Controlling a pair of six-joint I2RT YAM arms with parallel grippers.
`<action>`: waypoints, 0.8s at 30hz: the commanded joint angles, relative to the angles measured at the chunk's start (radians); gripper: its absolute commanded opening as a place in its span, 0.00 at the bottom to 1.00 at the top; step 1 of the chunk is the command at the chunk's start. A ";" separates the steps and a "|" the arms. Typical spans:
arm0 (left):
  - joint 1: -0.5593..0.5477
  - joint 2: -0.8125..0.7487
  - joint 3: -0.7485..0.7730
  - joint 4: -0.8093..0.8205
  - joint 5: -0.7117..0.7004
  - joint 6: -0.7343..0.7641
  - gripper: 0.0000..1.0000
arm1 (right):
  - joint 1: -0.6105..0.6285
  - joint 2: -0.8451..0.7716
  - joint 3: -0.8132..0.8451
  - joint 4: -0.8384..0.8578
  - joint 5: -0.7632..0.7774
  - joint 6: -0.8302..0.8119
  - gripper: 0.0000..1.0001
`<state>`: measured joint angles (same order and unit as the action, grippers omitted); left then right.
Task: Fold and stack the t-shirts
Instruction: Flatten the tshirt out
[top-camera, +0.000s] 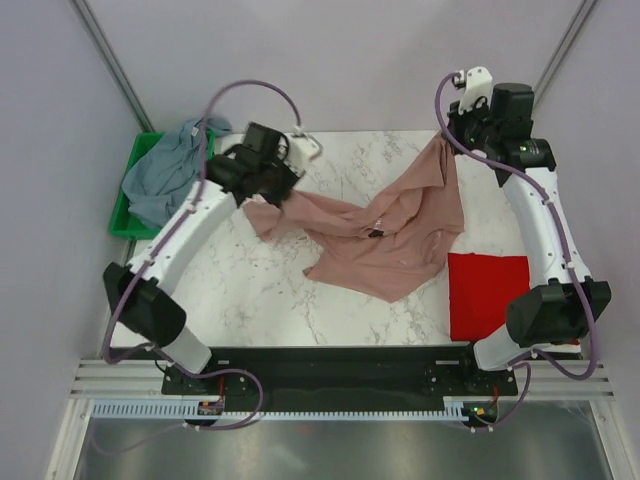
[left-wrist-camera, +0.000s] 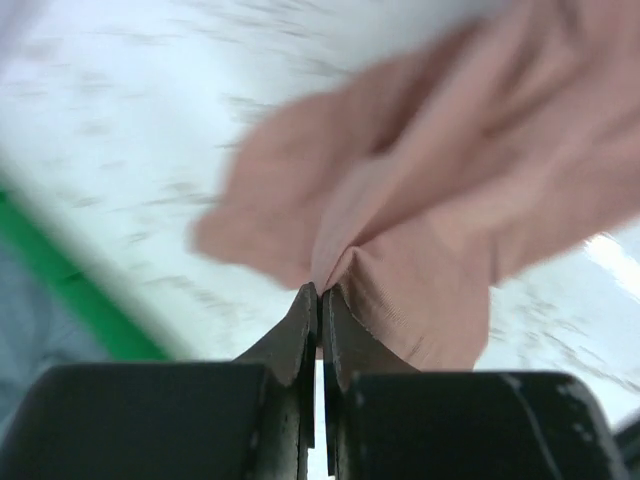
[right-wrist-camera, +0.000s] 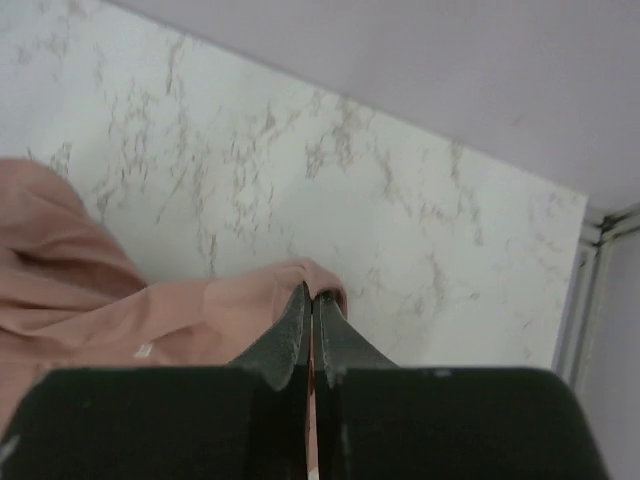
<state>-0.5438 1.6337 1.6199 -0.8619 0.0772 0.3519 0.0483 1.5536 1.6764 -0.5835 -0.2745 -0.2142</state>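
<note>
I see the dusty-pink t-shirt's end bunched in folds (left-wrist-camera: 375, 235), so next my left gripper puts that end down and grabs its corner before it spreads the t-shirt out.
The dusty-pink t-shirt (top-camera: 385, 235) hangs stretched and crumpled across the middle of the marble table, held at two ends. My left gripper (top-camera: 268, 192) is shut on its left edge; in the left wrist view the pink t-shirt (left-wrist-camera: 420, 210) bunches out from between the shut left gripper (left-wrist-camera: 320, 292). My right gripper (top-camera: 452, 135) is shut on the shirt's far right corner, and in the right wrist view a fold of pink t-shirt (right-wrist-camera: 240, 300) wraps the right gripper (right-wrist-camera: 311, 295). A folded red t-shirt (top-camera: 485, 293) lies flat at the front right. A grey-blue t-shirt (top-camera: 170, 175) spills from the bin.
A green plastic bin (top-camera: 122, 215) stands on the table's back left corner, beside my left arm. The marble table (top-camera: 260, 290) shows bare in front of the pink cloth. Grey walls and metal frame posts close in the back and sides.
</note>
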 joint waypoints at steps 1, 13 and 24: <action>0.157 -0.104 0.104 0.003 -0.097 0.114 0.02 | -0.002 0.002 0.144 0.080 0.034 -0.007 0.00; 0.251 -0.219 0.285 -0.020 -0.146 0.183 0.02 | -0.002 -0.058 0.322 0.050 -0.037 0.015 0.00; 0.255 -0.403 -0.146 -0.066 -0.048 0.179 0.02 | -0.002 -0.253 -0.006 0.019 -0.083 0.036 0.00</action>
<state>-0.2935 1.2072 1.5734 -0.9089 -0.0307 0.5030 0.0483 1.2926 1.7287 -0.5835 -0.3405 -0.2016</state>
